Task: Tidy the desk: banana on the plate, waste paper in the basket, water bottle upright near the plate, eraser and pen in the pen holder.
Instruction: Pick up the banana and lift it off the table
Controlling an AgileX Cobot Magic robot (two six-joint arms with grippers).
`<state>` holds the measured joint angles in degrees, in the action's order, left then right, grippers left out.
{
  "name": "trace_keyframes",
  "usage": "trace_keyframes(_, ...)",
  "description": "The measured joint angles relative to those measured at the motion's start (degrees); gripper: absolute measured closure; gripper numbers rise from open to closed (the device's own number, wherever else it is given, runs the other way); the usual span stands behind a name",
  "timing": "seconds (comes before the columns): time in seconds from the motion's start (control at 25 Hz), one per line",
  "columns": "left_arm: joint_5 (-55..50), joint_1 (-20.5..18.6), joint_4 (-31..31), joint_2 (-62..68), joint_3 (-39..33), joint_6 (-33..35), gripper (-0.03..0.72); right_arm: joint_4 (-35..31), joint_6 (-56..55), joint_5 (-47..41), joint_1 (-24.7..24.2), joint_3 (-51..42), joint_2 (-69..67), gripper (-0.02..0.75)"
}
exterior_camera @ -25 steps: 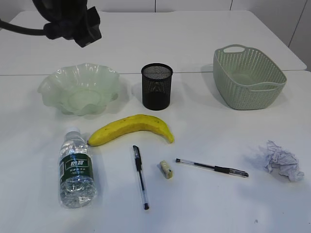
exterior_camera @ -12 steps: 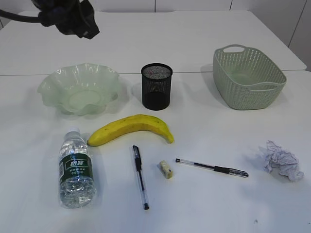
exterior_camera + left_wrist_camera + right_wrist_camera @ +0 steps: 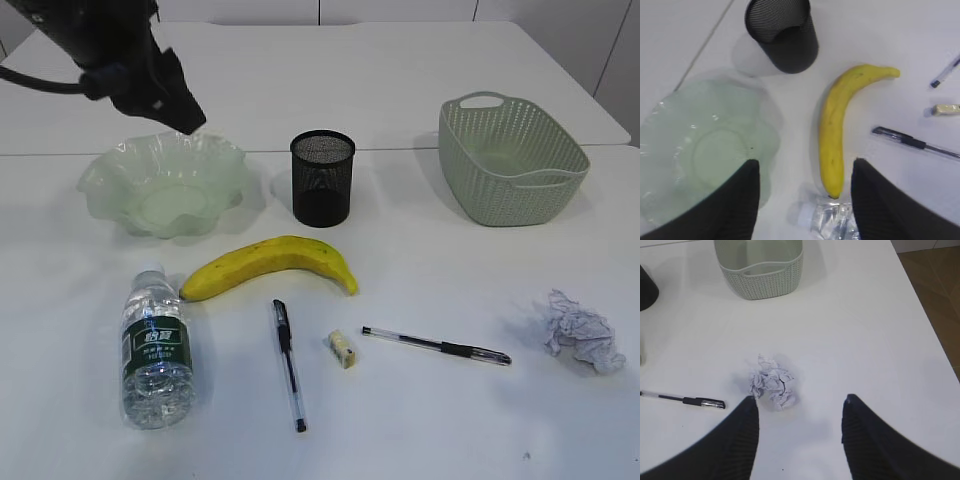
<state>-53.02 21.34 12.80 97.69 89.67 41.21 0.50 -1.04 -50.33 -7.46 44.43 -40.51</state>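
I expect the banana (image 3: pixel 268 262) to reach across from rim to rim when I lower it in, because it looks as long as the wavy plate (image 3: pixel 165 187) is wide.
The banana (image 3: pixel 270 262) lies on the desk (image 3: pixel 420 430) in front of the pale-green wavy plate (image 3: pixel 165 185). Left of it the water bottle (image 3: pixel 156 350) lies on its side. Two pens (image 3: pixel 288 363) (image 3: pixel 436 346) and the small eraser (image 3: pixel 342 349) lie near the front. The black mesh pen holder (image 3: pixel 322 178) stands mid-desk, and the basket (image 3: pixel 510 160) stands at the back right. Crumpled waste paper (image 3: pixel 580 330) sits at the right. My left gripper (image 3: pixel 805 167) hangs open above the plate's edge and the banana's tip (image 3: pixel 834 187). My right gripper (image 3: pixel 799 402) is open just short of the waste paper (image 3: pixel 772 382).
The left arm (image 3: pixel 120 55) is a dark mass above the plate's far rim. The desk's right edge (image 3: pixel 925 330) drops to a brown floor. A seam (image 3: pixel 400 150) crosses the desk behind the plate and holder.
The left arm has dropped lower, now over the plate's far rim. Nothing on the desk has moved.
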Motion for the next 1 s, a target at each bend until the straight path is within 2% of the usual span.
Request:
trace_keyframes(0.2, -4.54, 0.0, 1.11, 6.38, 5.43, 1.11, 0.284, 0.0, 0.0, 0.0, 0.0, 0.0, 0.0, 0.338)
trace_keyframes(0.6, -11.95, 0.0, 5.61, 18.82, 21.49, 2.94, 0.285, 0.0, 0.0, 0.0, 0.0, 0.0, 0.0, 0.338)
trace_keyframes(0.8, -15.54, 0.0, 6.94, 25.07, 26.08, 5.36, 0.286, 0.0, 0.0, 0.0, 0.0, 0.0, 0.0, 0.338)
trace_keyframes(1.0, -16.8, 0.0, 7.07, 29.81, 27.38, 7.62, 0.286, 0.14, 0.0, 0.0, 0.0, 0.0, 0.0, 0.338)
